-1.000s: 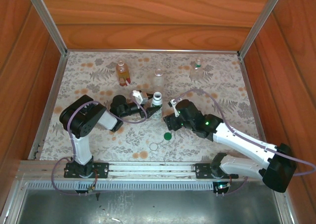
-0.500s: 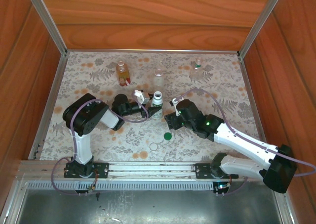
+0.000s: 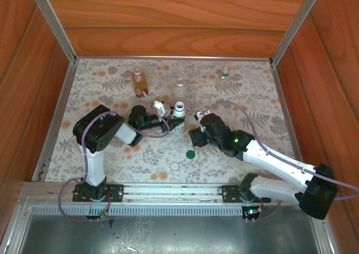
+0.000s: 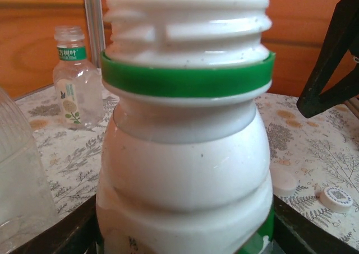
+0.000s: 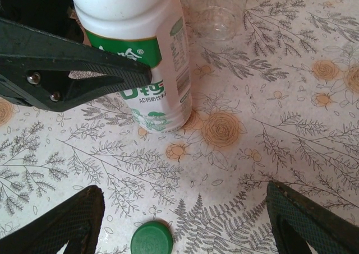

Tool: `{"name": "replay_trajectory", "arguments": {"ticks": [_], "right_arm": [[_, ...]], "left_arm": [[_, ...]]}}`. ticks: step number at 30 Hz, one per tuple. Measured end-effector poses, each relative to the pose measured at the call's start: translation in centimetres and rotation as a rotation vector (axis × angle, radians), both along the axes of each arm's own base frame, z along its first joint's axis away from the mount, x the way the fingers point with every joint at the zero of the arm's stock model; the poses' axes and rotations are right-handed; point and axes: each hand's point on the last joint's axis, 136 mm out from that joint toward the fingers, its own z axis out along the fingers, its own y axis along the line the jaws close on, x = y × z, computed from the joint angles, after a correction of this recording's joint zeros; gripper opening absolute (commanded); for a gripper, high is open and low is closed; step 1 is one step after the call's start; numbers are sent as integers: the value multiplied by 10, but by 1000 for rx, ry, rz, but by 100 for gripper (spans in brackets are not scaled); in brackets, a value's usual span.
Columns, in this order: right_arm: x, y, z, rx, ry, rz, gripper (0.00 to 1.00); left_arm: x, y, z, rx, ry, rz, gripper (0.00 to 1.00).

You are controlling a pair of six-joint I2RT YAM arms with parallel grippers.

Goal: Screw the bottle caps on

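Note:
The dark green cap (image 3: 190, 154) lies free on the table, not yet between my right gripper's open fingers. I should keep moving toward the cap until the two fingers are on either side of its rim.
The white bottle (image 3: 178, 115) with green print stands upright mid-table, its threaded neck (image 4: 185, 27) uncapped above a green ring. My left gripper (image 3: 175, 120) is shut on its body, a finger (image 5: 73, 69) lying against the label. Close behind the dark green cap (image 5: 151, 240), my right gripper (image 5: 185, 226) hangs open well above the cloth with nothing in it. That cap (image 3: 190, 154) lies in front of the white bottle. Two white caps (image 4: 282, 182) (image 4: 335, 198) lie on the cloth beside it.
At the back stand an amber bottle (image 3: 138, 80), a clear bottle (image 3: 180, 87) and a smaller clear bottle (image 3: 224, 80) with a green label. A pale cap (image 3: 175, 166) lies near the front. Wooden walls enclose the table.
My left gripper has closed around the white bottle's body. The right gripper has barely shifted.

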Motion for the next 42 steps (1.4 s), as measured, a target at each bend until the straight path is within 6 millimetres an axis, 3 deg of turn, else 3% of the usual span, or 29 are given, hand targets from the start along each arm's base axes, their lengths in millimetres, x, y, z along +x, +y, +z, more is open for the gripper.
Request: {"name": "replay_trajectory", "arguments": {"ticks": [7, 21, 35, 42], "right_arm": [[-7, -7, -25, -40, 29, 8, 77], [-36, 11, -95, -208, 163, 120, 70], [-50, 17, -123, -240, 244, 150, 61], [-53, 18, -128, -242, 266, 146, 57]], "left_arm": [[0, 0, 0, 1, -3, 0, 59], [0, 0, 0, 1, -4, 1, 59], [0, 1, -1, 1, -3, 6, 59], [0, 2, -1, 0, -6, 9, 59]]}}
